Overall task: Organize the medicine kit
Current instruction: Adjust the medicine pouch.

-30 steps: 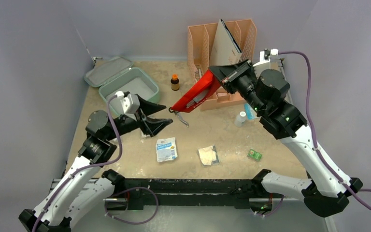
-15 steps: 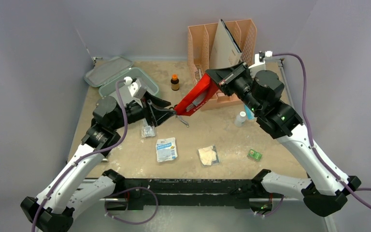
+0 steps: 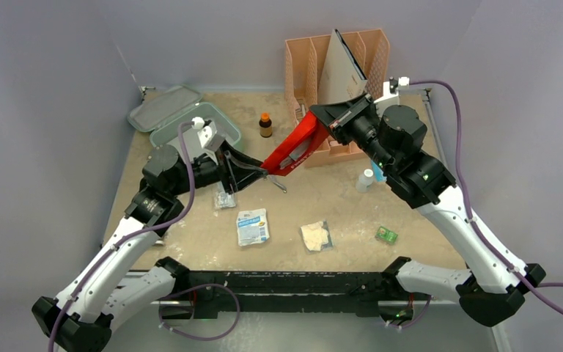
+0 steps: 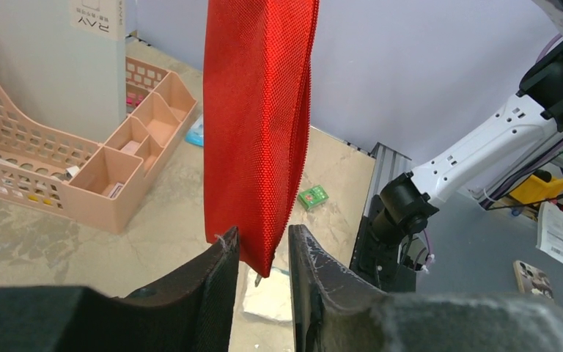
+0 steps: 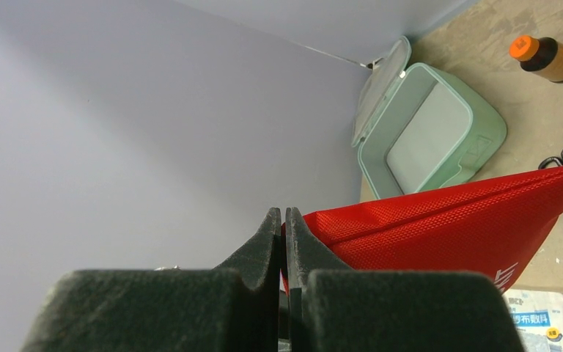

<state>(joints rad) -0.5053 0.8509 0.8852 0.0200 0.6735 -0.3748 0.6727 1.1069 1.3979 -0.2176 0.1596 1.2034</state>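
Observation:
The robot's right gripper is pinching the red pouch [image 3: 315,130] a long way from its zip pull, so the left gripper should hold the pouch while the right gripper grabs the zip-pull corner [image 4: 259,278].
The medicine kit [image 3: 183,134] is a mint-green case standing open at the back left, its lid [image 3: 165,108] laid back and its inside [image 5: 425,132] empty. A red pouch [image 3: 297,147] hangs slanted above the table. My right gripper [image 3: 321,116] is shut on its upper end, and in the right wrist view that gripper [image 5: 284,214] pinches the red fabric [image 5: 447,220]. My left gripper [image 3: 262,171] is at the pouch's lower corner. In the left wrist view the left gripper [image 4: 264,231] stands narrowly open around that corner [image 4: 260,147], with a gap on one side.
A peach organizer [image 3: 304,70] holding a box stands at the back. A brown bottle [image 3: 265,125], scissors [image 3: 278,183], a small white bottle [image 3: 366,180], a green box [image 3: 386,235], a blue-white packet [image 3: 252,226], a gauze packet [image 3: 315,236] and a small blister pack [image 3: 225,199] lie around.
My left arm has swung right to the pouch's lower corner and its jaws have narrowed around it. The right arm has shifted the pouch slightly left.

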